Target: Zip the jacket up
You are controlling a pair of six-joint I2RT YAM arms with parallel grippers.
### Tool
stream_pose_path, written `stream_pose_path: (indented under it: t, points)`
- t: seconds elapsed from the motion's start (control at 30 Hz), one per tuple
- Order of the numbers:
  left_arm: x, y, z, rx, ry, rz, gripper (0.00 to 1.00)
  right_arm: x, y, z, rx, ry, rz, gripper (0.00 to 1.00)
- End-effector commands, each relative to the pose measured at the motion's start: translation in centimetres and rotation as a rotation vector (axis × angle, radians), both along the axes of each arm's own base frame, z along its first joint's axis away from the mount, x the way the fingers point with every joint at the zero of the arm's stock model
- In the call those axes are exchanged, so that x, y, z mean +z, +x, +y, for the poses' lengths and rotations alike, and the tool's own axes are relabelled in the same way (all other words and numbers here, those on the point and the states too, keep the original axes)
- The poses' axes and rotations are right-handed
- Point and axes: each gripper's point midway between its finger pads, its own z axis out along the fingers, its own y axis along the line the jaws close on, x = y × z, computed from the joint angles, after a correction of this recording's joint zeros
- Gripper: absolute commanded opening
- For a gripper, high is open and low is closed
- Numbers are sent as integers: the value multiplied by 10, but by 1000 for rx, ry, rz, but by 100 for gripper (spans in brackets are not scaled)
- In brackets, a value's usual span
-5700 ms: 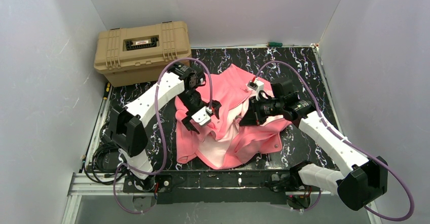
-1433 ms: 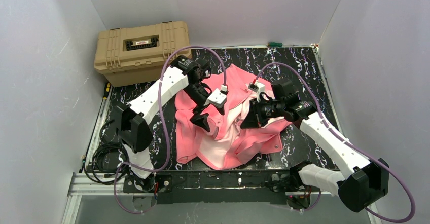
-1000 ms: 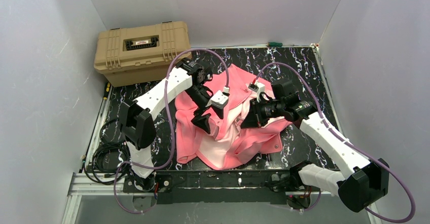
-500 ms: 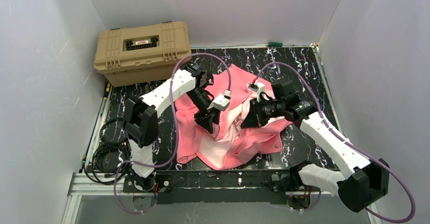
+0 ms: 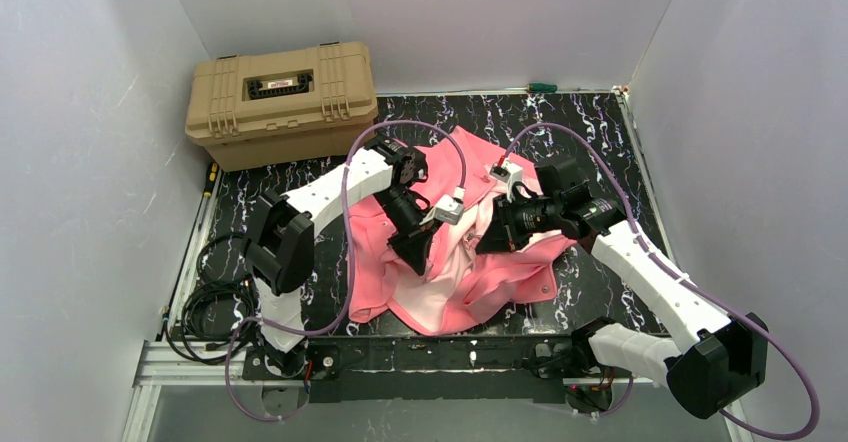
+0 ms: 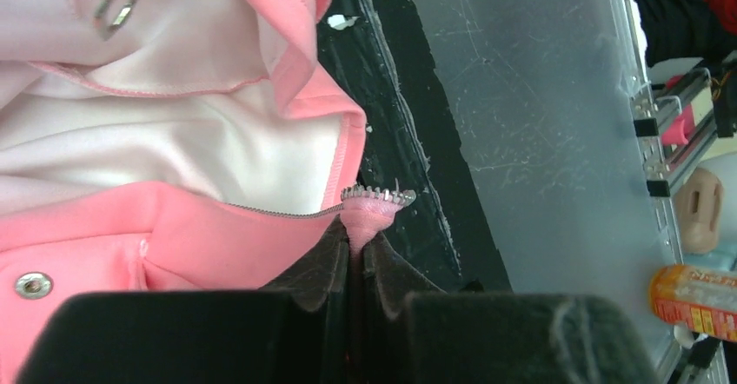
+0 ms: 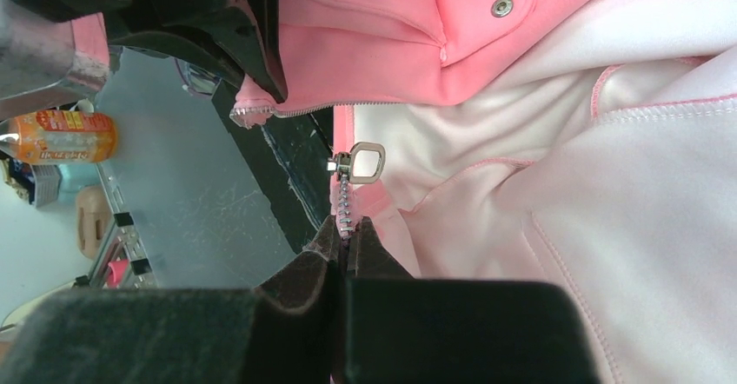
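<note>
The zipper end in my left gripper [image 7: 248, 115] is nearer my base than the slider [image 7: 341, 164], so I should move it outward and align it with the slider.
The salmon-pink jacket [image 5: 460, 272] lies crumpled and unzipped mid-table, its pale lining showing. My left gripper [image 5: 415, 250] is over its left front. In the left wrist view the left gripper [image 6: 356, 243] is shut on the bottom end of one zipper edge [image 6: 378, 196], whose metal teeth stick out past the fingertips. My right gripper [image 5: 492, 237] is at the other front. In the right wrist view the right gripper [image 7: 348, 229] is shut on the toothed zipper tape just below the slider and its metal pull [image 7: 365, 162]. The two pinched zipper ends are apart.
A tan hard case [image 5: 280, 97] stands at the back left. A green-handled tool [image 5: 541, 87] lies along the back edge of the black marbled table [image 5: 600, 132]. White walls close in both sides. An orange bottle [image 6: 695, 301] lies beyond the table.
My left arm has swung right and down over the jacket, and its gripper has gone from open to shut on the zipper edge. The right arm has not moved.
</note>
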Motion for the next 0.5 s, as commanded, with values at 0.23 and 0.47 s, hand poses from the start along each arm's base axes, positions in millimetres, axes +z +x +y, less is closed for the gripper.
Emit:
stream_pose_path:
  t: [0.23, 0.47]
  points:
    - [97, 56, -18, 240, -165, -478, 0, 53, 15, -3, -28, 22, -181, 1]
    - [159, 81, 6, 336, -162, -763, 0, 85, 17, -12, -65, 31, -315, 1]
